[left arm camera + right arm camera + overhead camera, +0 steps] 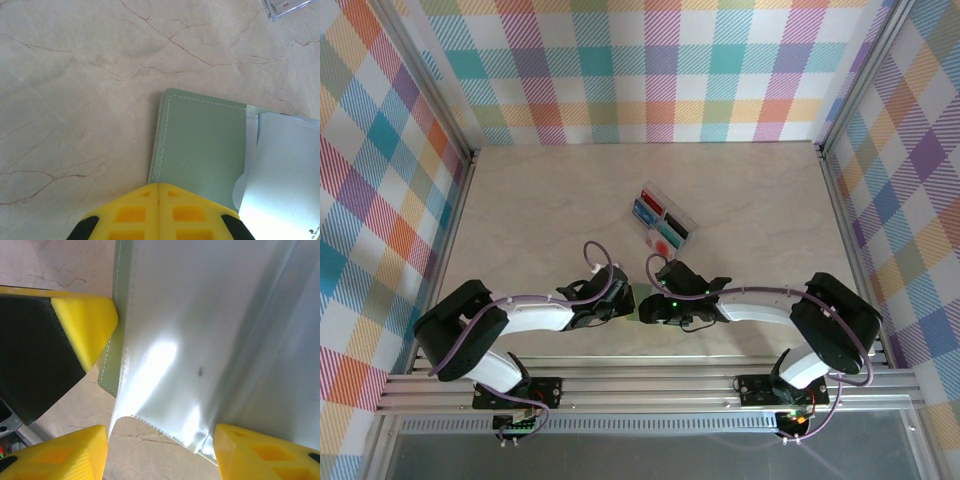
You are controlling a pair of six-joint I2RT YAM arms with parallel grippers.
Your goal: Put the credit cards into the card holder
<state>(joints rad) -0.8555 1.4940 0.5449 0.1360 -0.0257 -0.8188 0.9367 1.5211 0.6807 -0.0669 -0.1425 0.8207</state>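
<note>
The clear tray lies slanted (666, 222) past the open card holder, so the robot's left gripper should move to the tray's long edge (648, 238) and help set it straight before the card picking.
The grey-green card holder (202, 145) lies open on the table, its silvery inner sleeve (285, 170) folded out to the right. My left gripper (159, 186) is shut, and its yellow tips rest on the holder's near edge with nothing between them. My right gripper (160, 450) stands open around the lower edge of the silvery sleeve (200, 340), whose corner lies close to the left finger. The credit cards (658, 215), red, blue, teal and dark, sit farther back in a clear tray. From above, both grippers meet at the card holder (642, 300).
The clear plastic tray (685, 215) sits mid-table, beyond the grippers; one corner (287, 7) appears in the left wrist view. The left gripper's yellow finger (85, 325) stands beside the holder in the right wrist view. Aluminium rails and checked walls bound the marble-patterned table.
</note>
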